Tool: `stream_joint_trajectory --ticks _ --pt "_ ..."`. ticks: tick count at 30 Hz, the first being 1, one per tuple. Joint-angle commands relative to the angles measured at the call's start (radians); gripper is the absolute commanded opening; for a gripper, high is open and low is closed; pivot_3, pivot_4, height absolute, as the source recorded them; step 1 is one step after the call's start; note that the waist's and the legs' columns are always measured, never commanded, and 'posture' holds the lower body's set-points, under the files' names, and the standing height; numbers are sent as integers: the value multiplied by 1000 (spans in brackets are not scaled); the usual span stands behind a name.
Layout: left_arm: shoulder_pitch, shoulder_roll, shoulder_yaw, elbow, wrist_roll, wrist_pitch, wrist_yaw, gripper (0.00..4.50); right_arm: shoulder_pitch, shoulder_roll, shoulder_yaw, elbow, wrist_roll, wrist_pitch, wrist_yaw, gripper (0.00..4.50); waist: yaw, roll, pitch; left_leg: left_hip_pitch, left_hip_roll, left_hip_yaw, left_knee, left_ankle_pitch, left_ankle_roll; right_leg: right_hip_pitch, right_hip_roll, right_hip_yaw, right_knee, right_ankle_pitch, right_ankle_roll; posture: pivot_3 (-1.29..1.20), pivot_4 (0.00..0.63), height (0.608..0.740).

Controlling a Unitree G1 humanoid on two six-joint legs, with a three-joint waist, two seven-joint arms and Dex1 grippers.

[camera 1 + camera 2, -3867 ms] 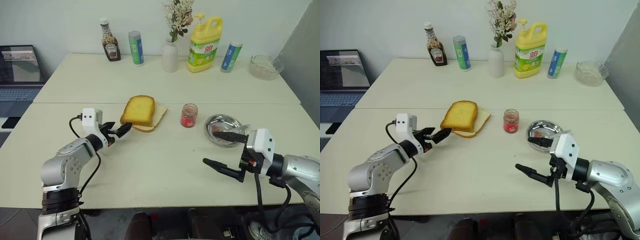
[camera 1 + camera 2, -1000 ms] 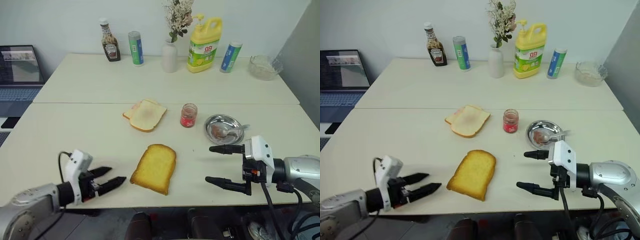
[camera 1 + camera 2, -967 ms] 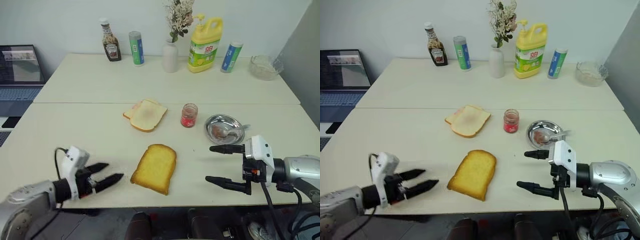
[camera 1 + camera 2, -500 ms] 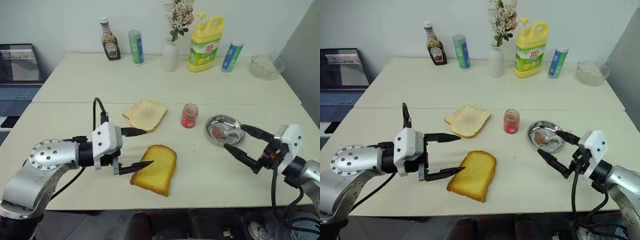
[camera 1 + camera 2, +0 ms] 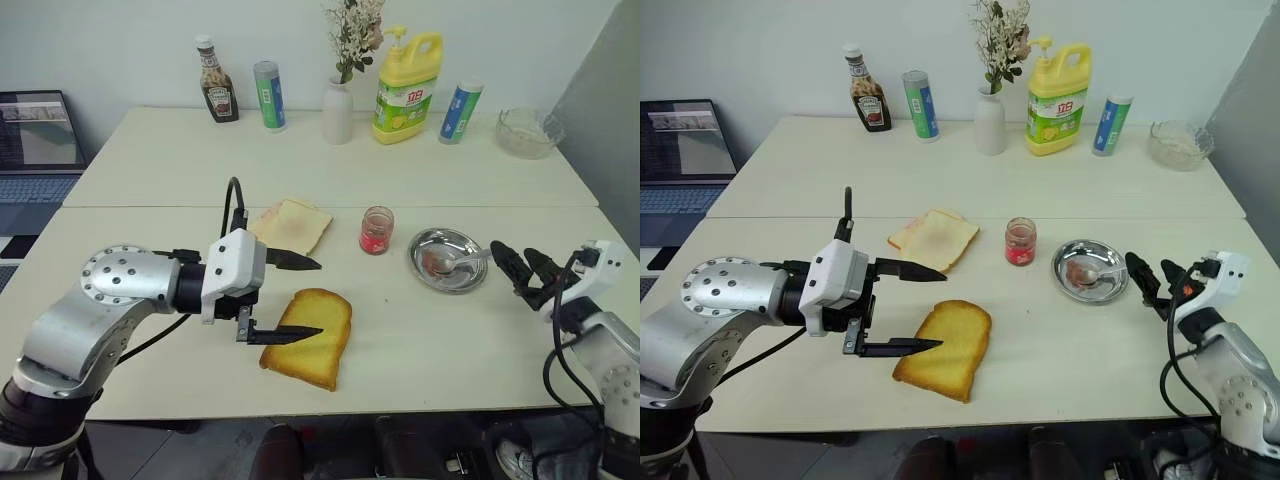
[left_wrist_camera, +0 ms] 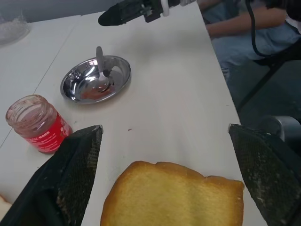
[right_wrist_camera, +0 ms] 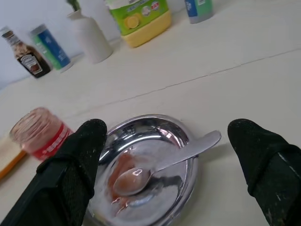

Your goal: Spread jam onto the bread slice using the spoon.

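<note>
I expect the spoon to come free as I lift it and the metal dish to stay where it is, since the jam inside is a thin smear.
The golden bread slice lies flat near the table's front edge. My left gripper hovers over its left side, open, pointing right, one finger behind the other and nothing between them. The jam stands in its small glass jar behind the bread. To the jar's right is a round metal dish, and the spoon rests in it, bowl inward and handle over the right rim. My right gripper is open just right of the dish, and its fingers flank the spoon from a short way off.
A pale white slice lies behind the left gripper. Along the back stand a brown sauce bottle, two canisters, a vase, a yellow detergent bottle and a glass bowl. A laptop sits far left.
The bread stayed at the front of the table. My left gripper rose and swung right over it. My right gripper moved right and forward to the dish.
</note>
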Motion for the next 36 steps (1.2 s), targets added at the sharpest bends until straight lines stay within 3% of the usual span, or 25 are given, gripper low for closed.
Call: stream_joint_trajectory --ticks 1,23,26,36 --pt "-1 6 -12 -14 26 -17 -4 4455 -42 -9 -22 81 -7 -16 3 4500 0 1 0 0 0 0 0 0 0 0 0 0 0 0 0 0 150 740" --pt "-29 -25 -57 -12 54 -9 6 4455 -227 29 -22 398 47 2 97 4500 0 2 0 0 0 0 0 0 0 0 0 0 0 0 0 0 150 740" --pt "-27 -28 -59 -10 59 -12 7 4500 -229 32 -23 403 50 2 106 3887 0 2 0 0 0 0 0 0 0 0 0 0 0 0 0 0 150 740" --pt "-19 -39 -68 5 83 -34 -5 4500 -225 28 -36 382 67 12 110 318 0 2 0 0 0 0 0 0 0 0 0 0 0 0 0 0 150 740"
